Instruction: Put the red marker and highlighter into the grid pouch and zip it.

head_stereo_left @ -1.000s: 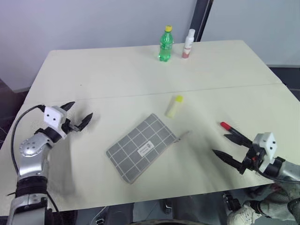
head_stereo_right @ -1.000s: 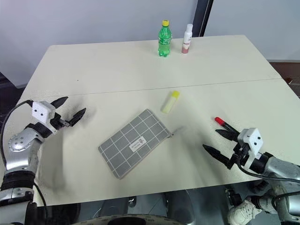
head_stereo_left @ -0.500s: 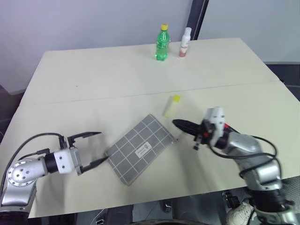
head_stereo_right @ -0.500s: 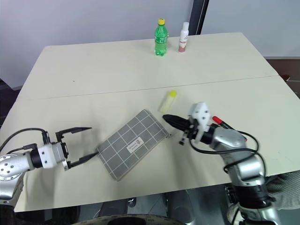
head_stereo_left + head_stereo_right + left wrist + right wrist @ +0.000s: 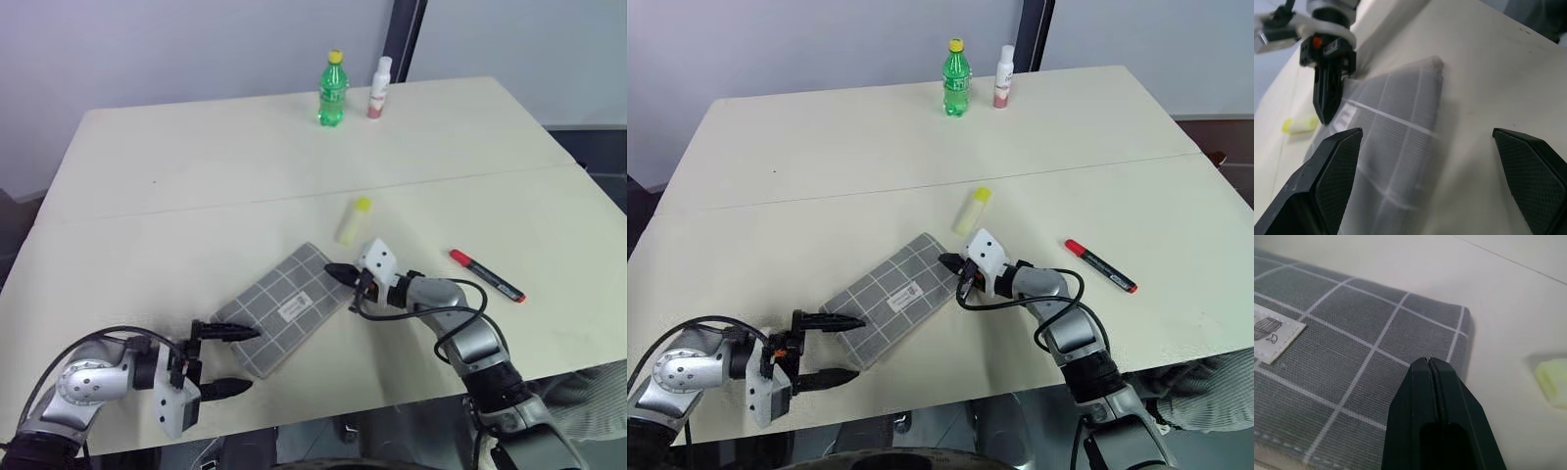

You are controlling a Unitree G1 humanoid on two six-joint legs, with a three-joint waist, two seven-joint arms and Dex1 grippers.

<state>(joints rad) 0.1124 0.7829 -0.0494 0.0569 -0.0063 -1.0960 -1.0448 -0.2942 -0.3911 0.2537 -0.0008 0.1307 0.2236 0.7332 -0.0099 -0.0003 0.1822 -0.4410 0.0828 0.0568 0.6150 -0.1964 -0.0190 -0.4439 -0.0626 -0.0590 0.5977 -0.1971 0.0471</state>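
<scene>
The robot's right gripper is closed over the grid pouch's top [image 5: 1413, 340], away from the grid pouch's near edge [image 5: 310, 335], so it should open and grip the zipper pull at that edge.
The grey grid pouch [image 5: 279, 311] lies flat and slanted mid-table, label up. My right gripper [image 5: 339, 271] is shut, its tips hovering over the pouch's right end; in the right wrist view the pressed-together fingertips [image 5: 1429, 363] show nothing between them. My left gripper [image 5: 252, 358] is open at the pouch's near-left corner, one finger over the pouch [image 5: 1396, 132] and the other over bare table. The pale-yellow highlighter [image 5: 353, 219] lies just beyond the pouch. On the table to the right rests the red marker [image 5: 487, 275], clear of both grippers.
A green bottle [image 5: 331, 90] with a yellow cap and a white bottle [image 5: 376, 88] stand at the far edge of the cream table [image 5: 176, 186]. A seam runs across the tabletop behind the highlighter.
My right gripper shut and swung left from beside the marker to the pouch's right end. The left arm drew back and turned inward to the pouch's near-left corner, still open.
</scene>
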